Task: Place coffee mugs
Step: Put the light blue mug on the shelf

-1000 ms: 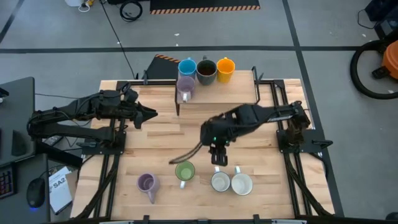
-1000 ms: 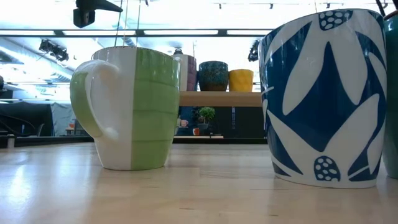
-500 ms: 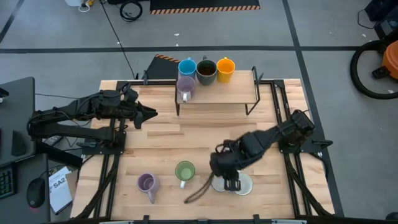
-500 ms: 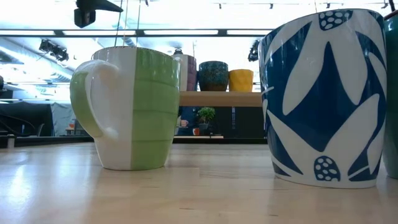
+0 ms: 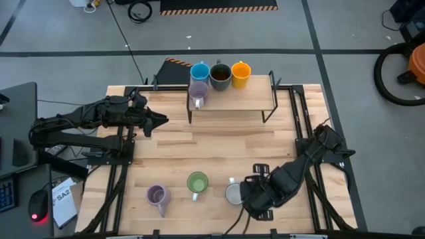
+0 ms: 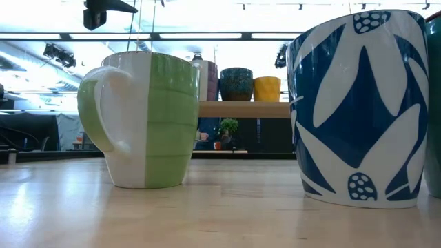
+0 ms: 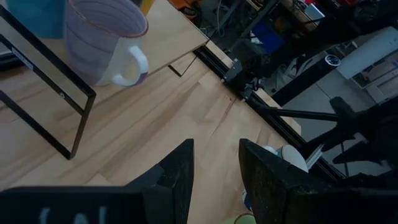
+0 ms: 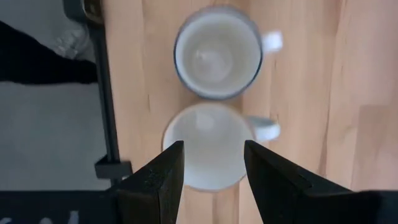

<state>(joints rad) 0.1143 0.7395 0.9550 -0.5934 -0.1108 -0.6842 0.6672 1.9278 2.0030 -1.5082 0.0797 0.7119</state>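
Note:
I can see that the light blue mug's rim (image 8: 166, 133) opposite its handle is clear of the patterned mug, so I should keep moving my right gripper down until its fingers are on both sides of that rim (image 8: 165, 138).
On the shelf (image 5: 229, 99) at the table's far side stand a blue (image 5: 200, 72), a dark brown (image 5: 220, 76), an orange (image 5: 241, 72) and a lilac mug (image 5: 198, 93). Near the front edge stand another lilac mug (image 5: 157, 195), a green mug (image 5: 197, 182) and a white mug with blue pattern (image 5: 234, 193). My right gripper (image 8: 211, 168) hangs open above a light blue mug with a white inside (image 8: 208, 149), pointing down, fingers over it and clear of it. My left gripper (image 5: 161, 121) waits open at the left, empty.
The shelf's black frame legs (image 7: 68, 118) stand on the wood ahead of my left gripper. The patterned mug and the light blue mug with the white inside stand rim to rim close to the table's front rail (image 8: 106, 93). Bare wood lies between the shelf and the front row.
My right gripper has swung from the table's middle toward the near right corner, sinking a little and turning about its own axis, and now hangs over the light blue mug. Its fingers keep the same gap. No mug has moved.

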